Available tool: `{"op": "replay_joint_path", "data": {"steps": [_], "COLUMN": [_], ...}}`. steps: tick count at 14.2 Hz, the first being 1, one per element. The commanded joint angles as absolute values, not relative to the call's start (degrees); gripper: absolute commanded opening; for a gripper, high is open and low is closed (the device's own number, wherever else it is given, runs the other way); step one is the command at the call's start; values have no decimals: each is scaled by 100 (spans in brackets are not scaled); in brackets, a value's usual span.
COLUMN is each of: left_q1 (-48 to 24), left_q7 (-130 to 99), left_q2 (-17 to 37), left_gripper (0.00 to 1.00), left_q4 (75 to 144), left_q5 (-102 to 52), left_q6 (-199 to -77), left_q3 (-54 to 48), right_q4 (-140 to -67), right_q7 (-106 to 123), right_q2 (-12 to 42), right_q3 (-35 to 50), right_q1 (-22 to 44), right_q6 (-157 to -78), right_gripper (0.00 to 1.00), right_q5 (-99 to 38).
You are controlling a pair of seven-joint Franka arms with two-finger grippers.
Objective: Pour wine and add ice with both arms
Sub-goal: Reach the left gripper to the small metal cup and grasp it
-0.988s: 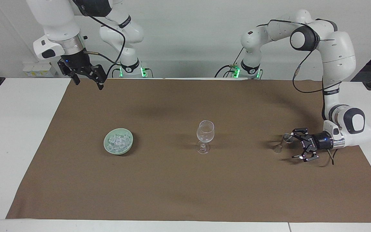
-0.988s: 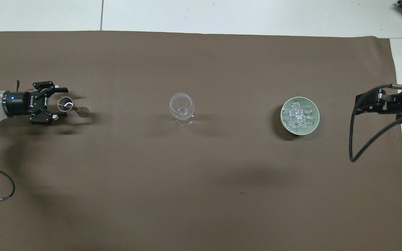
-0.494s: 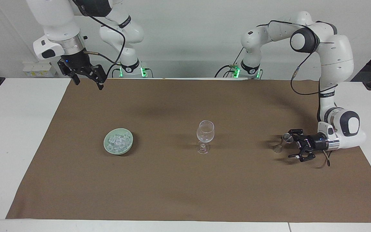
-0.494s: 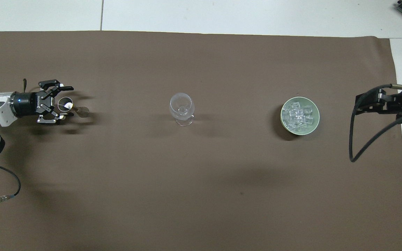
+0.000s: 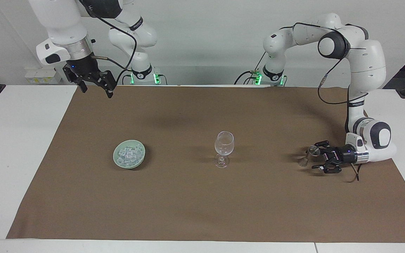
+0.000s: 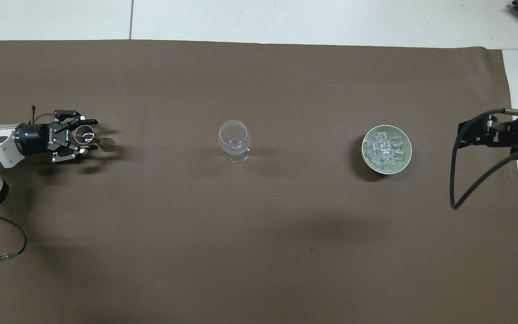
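Note:
The metal measuring cup's opening [image 6: 84,134] has a bright curved gleam [image 6: 88,136] across it, so clear liquid will pour from the cup into the wine glass when I tip the cup.
An empty clear wine glass [image 5: 224,144] stands mid-cloth; it also shows in the overhead view [image 6: 234,137]. A pale green bowl [image 5: 117,161] toward the right arm's end holds several ice cubes [image 5: 129,154], also seen from above [image 6: 386,149]. A small metal measuring cup [image 5: 310,155] stands toward the left arm's end [image 6: 84,134]. My left gripper [image 5: 317,157] lies low and level, open, with a finger on each side of that cup [image 6: 87,137]. My right gripper [image 5: 96,90] hangs open and empty, high over the cloth's edge by the right arm's base.
A brown cloth [image 5: 202,203] covers most of the white table [image 5: 19,140]. The right arm's black cable [image 6: 454,180] loops over the cloth's edge beside the bowl. A cable of the left arm [image 6: 2,252] lies near the robots.
My left gripper has slid forward around the small metal cup and its wrist has dropped and turned. The right arm has hardly moved. Glass and bowl are unmoved.

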State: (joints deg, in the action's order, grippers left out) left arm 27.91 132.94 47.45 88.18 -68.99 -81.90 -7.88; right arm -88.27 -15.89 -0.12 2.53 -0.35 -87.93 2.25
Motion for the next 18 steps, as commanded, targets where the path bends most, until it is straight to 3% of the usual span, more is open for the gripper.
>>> {"op": "replay_joint_path", "data": {"steps": [1, 3, 8, 11, 16, 18], "left_q1": [2874, 2874, 2874, 2874, 2865, 2795], "left_q7": [13412, 13421, 13421, 13412, 13325, 13272], "left_q2": [4764, 4772, 4772, 4764, 4676, 4388], "left_gripper": [68, 62, 24, 12, 7, 6], "left_q4": [8921, 8947, 8947, 8921, 8746, 8728], "left_q5": [-7049, -7049, -7049, -7049, -7040, -7023], "left_q6": [-8007, -7998, -7998, -7998, -7981, -7989], "left_q3": [-844, -844, -835, -844, -1186, -1230], "right_q4": [-8719, -8719, -8719, -8719, -8719, -8719], "right_q7": [-1441, -1441, -1441, -1441, -1441, -1441], "right_q2": [44, 44, 44, 44, 44, 44], "right_q3": [264, 255, 255, 264, 255, 264], "right_q1": [-114, -114, -114, -114, -114, -114], "right_q6": [-8736, -8736, -8736, -8736, -8736, -8736], "right_gripper": [100, 100, 100, 100, 100, 100], "right_q5": [88, 88, 88, 88, 88, 88]}}
